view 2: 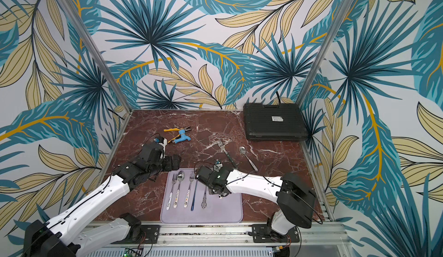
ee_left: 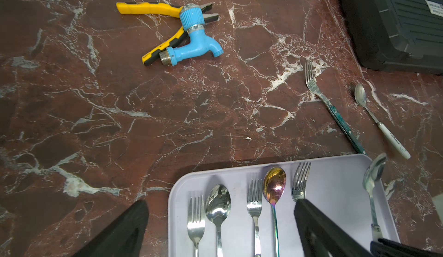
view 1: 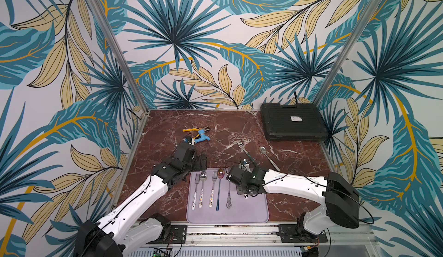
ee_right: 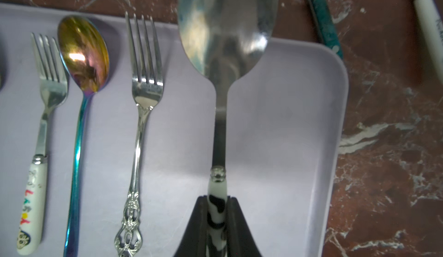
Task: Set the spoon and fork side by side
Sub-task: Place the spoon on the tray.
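My right gripper is holding the steel spoon (ee_right: 220, 114) parallel to the ornate fork, so I should keep lowering it onto the tray's empty space (ee_right: 180, 164) beside that fork and let go there.
My right gripper (ee_right: 217, 203) is shut on the black-and-white handle of a large steel spoon (ee_right: 226, 28). It holds the spoon over the lavender tray (ee_right: 287, 124), just right of an ornate silver fork (ee_right: 143, 95) and roughly parallel to it. In a top view the right gripper (view 1: 241, 191) hangs over the tray's (view 1: 254, 210) right half, hiding the spoon's bowl. Two fork-and-spoon pairs lie to the left, the nearest being a rainbow spoon (ee_right: 82, 52) and a painted-handle fork (ee_right: 49, 81). My left gripper (ee_left: 221, 206) stands open and holds nothing above the tray's far left corner.
A teal-handled fork (view 1: 244, 149) and a white-handled spoon (view 1: 268, 157) lie loose on the marble beyond the tray. Yellow pliers and a blue tap (view 1: 200, 134) sit far left. A black case (view 1: 293, 121) fills the far right corner. Patterned walls enclose three sides.
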`<state>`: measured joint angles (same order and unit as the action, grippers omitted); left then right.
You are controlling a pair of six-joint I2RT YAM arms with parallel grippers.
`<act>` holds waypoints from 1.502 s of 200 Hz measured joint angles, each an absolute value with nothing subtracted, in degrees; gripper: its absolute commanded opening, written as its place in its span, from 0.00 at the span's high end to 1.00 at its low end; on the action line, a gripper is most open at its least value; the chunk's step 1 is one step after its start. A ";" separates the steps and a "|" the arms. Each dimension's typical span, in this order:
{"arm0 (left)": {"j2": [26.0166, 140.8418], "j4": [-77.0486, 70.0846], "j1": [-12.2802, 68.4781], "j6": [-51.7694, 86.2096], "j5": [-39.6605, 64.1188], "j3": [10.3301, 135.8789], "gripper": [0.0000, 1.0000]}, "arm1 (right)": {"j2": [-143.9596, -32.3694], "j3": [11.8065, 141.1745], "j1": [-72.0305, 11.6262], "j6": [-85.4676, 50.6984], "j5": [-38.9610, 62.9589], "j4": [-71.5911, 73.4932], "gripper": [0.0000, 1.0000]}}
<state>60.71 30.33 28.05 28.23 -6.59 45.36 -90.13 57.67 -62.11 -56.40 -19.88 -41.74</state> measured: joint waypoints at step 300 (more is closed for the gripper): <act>60.86 26.74 27.11 26.83 -6.57 42.35 0.00 | -98.80 57.76 -64.55 -64.12 -11.88 -32.67 1.00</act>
<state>60.86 26.74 27.11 26.83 -6.57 42.35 -98.80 57.76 -64.55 -64.12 -11.88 -32.67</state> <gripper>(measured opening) 0.999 0.146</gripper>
